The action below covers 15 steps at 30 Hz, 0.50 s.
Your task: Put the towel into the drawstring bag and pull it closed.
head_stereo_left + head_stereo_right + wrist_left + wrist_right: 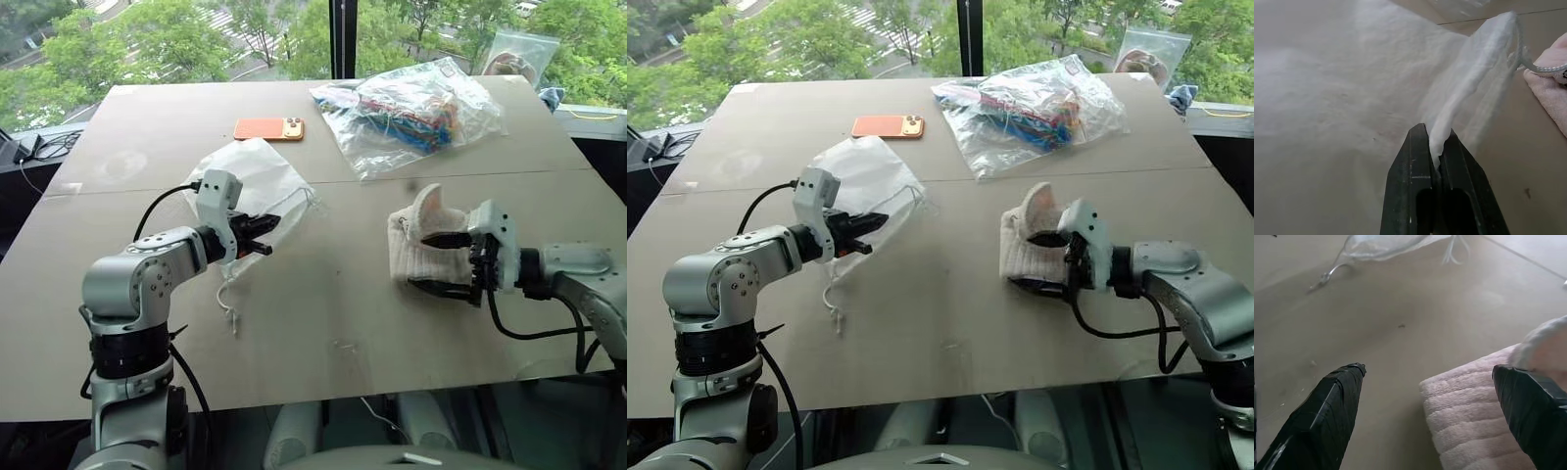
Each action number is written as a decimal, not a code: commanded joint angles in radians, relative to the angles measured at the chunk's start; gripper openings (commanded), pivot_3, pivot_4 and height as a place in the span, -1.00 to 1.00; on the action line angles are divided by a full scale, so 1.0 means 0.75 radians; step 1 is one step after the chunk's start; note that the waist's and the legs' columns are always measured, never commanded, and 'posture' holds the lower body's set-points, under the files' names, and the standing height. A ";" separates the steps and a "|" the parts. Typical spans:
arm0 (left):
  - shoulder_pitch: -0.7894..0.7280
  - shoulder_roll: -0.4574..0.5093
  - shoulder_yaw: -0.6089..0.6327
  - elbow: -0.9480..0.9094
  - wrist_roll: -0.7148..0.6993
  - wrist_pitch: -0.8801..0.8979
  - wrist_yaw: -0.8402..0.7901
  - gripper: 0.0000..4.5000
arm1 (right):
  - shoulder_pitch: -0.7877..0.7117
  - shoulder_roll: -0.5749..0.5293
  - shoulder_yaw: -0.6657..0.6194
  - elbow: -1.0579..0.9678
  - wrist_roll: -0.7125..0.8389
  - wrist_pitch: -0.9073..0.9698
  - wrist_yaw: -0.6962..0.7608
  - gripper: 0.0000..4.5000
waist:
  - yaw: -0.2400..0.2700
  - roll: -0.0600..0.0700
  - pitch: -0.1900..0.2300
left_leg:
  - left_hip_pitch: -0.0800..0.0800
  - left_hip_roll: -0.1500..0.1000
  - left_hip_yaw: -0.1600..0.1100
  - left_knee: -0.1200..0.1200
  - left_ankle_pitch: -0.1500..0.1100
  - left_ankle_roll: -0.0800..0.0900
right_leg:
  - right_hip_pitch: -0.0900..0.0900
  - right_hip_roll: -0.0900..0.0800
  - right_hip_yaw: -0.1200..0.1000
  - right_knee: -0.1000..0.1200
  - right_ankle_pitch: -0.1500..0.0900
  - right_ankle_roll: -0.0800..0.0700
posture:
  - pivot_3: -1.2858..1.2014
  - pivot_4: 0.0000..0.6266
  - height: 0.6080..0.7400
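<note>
The robot's right gripper should back up and straddle the towel's middle (pixel 441 261) before it closes, because only the towel's corner (pixel 1442 391) reaches into that gripper's gap.
The drawstring bag (pixel 250 181) is a thin white pouch lying on the table (pixel 333 333), left of the middle, with its cord (pixel 227 304) trailing toward the front edge. My left gripper (pixel 257 235) is shut on a fold of the bag's fabric near its mouth; the left wrist view shows the cloth (pixel 1459 107) pinched between the fingertips (pixel 1422 147). The towel (pixel 411 245) is a cream, ribbed bundle to the right of the middle. My right gripper (pixel 423 261) stands open at the towel's right side, one finger over it and one past its front edge. In the right wrist view the towel (pixel 1474 421) lies partly between the spread fingers.
An orange phone (pixel 268 128) lies behind the bag. A clear plastic bag of colourful items (pixel 411 108) sits at the back right, with another plastic bag (pixel 519 54) by the window. Cables (pixel 39 147) lie off the table's left edge.
</note>
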 commanded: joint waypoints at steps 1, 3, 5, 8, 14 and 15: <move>-0.005 0.025 0.015 -0.022 -0.016 -0.036 0.013 -0.96 | -0.141 0.038 -0.095 -0.015 0.042 0.006 -0.089 1.00 | -0.005 0.000 0.000 | 0.000 0.000 0.000 0.000 0.000 0.000 | 0.000 0.000 0.000 0.000 0.000 0.000 | 0.03 -0.52 1.00; -0.010 0.025 0.008 -0.016 -0.018 -0.041 0.020 -0.96 | -0.389 0.167 -0.012 0.167 -0.112 -0.022 -0.284 1.00 | -0.020 0.000 0.000 | 0.002 0.001 0.002 0.000 0.000 0.000 | 0.000 0.001 0.002 0.002 0.000 0.000 | 0.03 -0.52 1.00; -0.015 0.026 0.002 -0.009 -0.021 -0.046 0.025 -0.96 | -0.550 0.264 0.062 0.321 -0.231 -0.030 -0.402 1.00 | -0.021 0.001 0.000 | 0.004 0.002 0.006 0.001 0.000 -0.001 | -0.001 0.002 0.005 0.005 0.000 0.000 | 0.03 -0.52 1.00; -0.027 0.018 -0.007 -0.003 -0.027 -0.050 0.039 -0.96 | -0.748 0.395 0.211 0.626 -0.456 -0.139 -0.523 1.00 | -0.012 0.000 0.000 | 0.003 0.002 0.001 0.000 0.001 -0.001 | -0.001 0.002 0.002 0.005 0.000 -0.001 | 0.03 -0.52 1.00; -0.017 -0.001 0.005 -0.035 -0.052 -0.046 0.073 -0.96 | -0.881 0.421 0.567 1.115 -0.842 -0.424 -0.404 1.00 | 0.003 0.000 0.000 | -0.002 -0.004 0.001 -0.002 0.003 -0.005 | -0.003 -0.004 0.002 0.000 0.001 -0.001 | 0.03 -0.52 1.00; -0.010 -0.003 0.015 -0.045 -0.057 -0.040 0.081 -0.96 | -0.875 0.387 0.585 1.109 -0.858 -0.422 -0.346 1.00 | 0.005 0.000 0.000 | -0.003 -0.005 0.000 -0.002 0.003 -0.005 | -0.003 -0.004 0.001 -0.002 0.001 -0.001 | 0.03 -0.52 1.00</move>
